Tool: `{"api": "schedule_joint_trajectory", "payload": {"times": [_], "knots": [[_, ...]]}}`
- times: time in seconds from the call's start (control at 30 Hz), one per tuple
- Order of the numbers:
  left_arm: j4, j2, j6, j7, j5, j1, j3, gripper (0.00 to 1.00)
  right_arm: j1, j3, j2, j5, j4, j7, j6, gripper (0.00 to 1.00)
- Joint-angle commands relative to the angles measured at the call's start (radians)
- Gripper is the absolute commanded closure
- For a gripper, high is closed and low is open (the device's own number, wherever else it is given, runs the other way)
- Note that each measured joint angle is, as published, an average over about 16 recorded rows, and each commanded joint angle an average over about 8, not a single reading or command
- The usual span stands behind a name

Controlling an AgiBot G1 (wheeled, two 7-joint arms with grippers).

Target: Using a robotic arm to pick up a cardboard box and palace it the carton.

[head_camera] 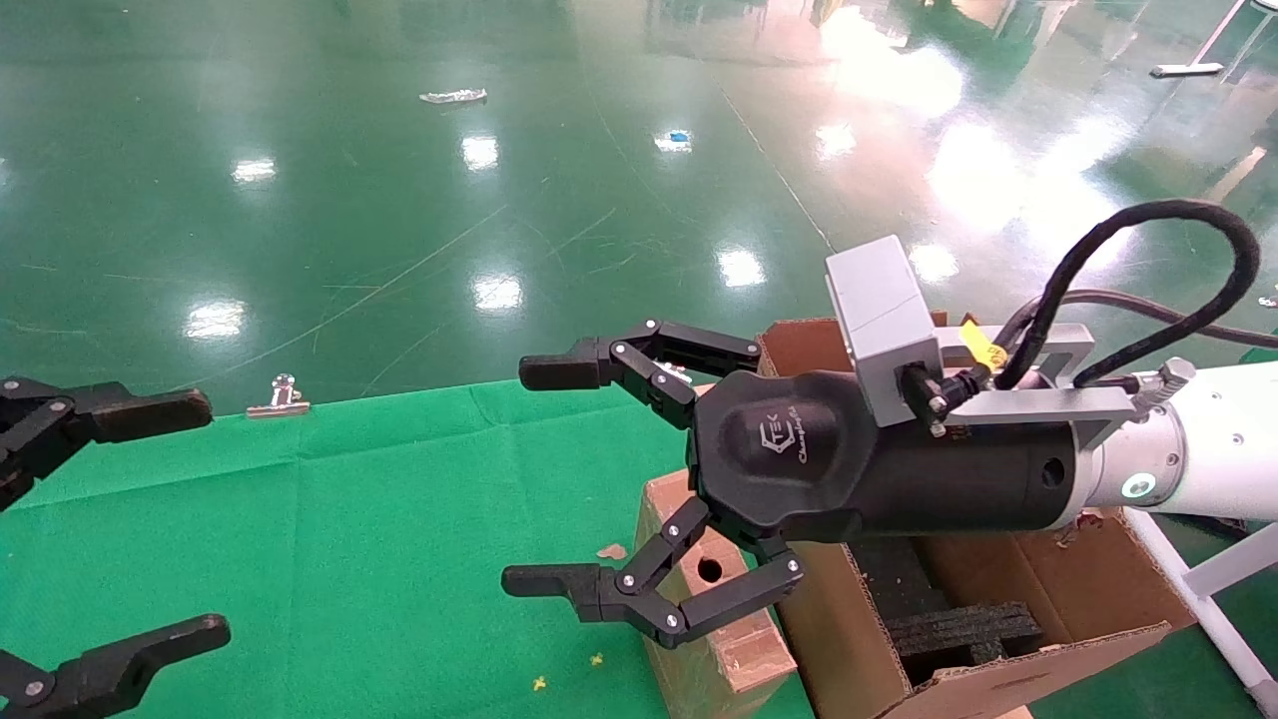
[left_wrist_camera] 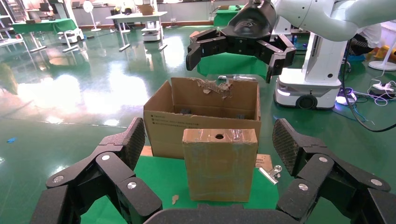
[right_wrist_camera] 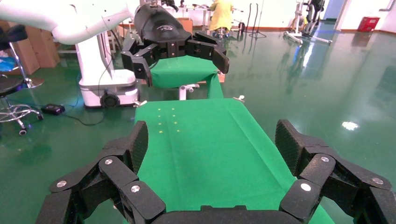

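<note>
My right gripper points level above the cardboard box, and its fingers are spread along its long top [left_wrist_camera: 201, 136]. Next, the gripper tips down, turns and squeezes the box's narrow width [head_camera: 709, 570].
The cardboard box [head_camera: 721, 639] stands on the green cloth beside the carton [head_camera: 1008, 579], its round hole facing up. In the left wrist view the cardboard box [left_wrist_camera: 219, 168] stands upright in front of the carton [left_wrist_camera: 205, 116]. My right robotic arm [head_camera: 1198, 439] reaches in from the right, and its gripper [head_camera: 541, 476] hangs open above the box, holding nothing. That gripper [left_wrist_camera: 240, 51] also shows high over the carton in the left wrist view. At the left edge my left gripper [head_camera: 198, 519] is open and empty, facing the box from a distance. The right wrist view shows brown boxes in the left background.
Black foam inserts [head_camera: 958, 624] lie inside the carton. A metal binder clip [head_camera: 280, 397] sits at the cloth's far edge, and a small cardboard scrap [head_camera: 611, 550] lies near the box. Green cloth [right_wrist_camera: 205, 149] stretches between the grippers. A white robot base [left_wrist_camera: 308, 88] stands on the floor.
</note>
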Motion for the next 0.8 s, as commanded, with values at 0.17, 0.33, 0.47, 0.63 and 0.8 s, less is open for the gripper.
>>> {"api": "schedule_joint_trajectory", "payload": {"times": [0.17, 0.33, 0.47, 0.63, 0.8], "knots": [[0.000, 0.000, 0.000, 0.000, 0.000, 0.000, 0.000, 0.00, 0.000, 0.000, 0.000, 0.000, 0.000, 0.000, 0.000, 0.00], [0.000, 0.000, 0.000, 0.000, 0.000, 0.000, 0.000, 0.00, 0.001, -0.003, 0.001, -0.006, 0.003, 0.002, 0.001, 0.00], [0.001, 0.000, 0.000, 0.000, 0.000, 0.000, 0.000, 0.00, 0.013, -0.018, 0.004, -0.040, 0.023, 0.021, 0.010, 0.00], [0.001, 0.000, 0.000, 0.001, 0.000, -0.001, 0.001, 0.00, 0.069, -0.080, 0.001, -0.159, 0.059, 0.077, 0.006, 0.00], [0.001, 0.000, 0.000, 0.001, -0.001, -0.001, 0.001, 0.00, 0.167, -0.184, -0.023, -0.335, 0.072, 0.149, -0.035, 0.00]]}}
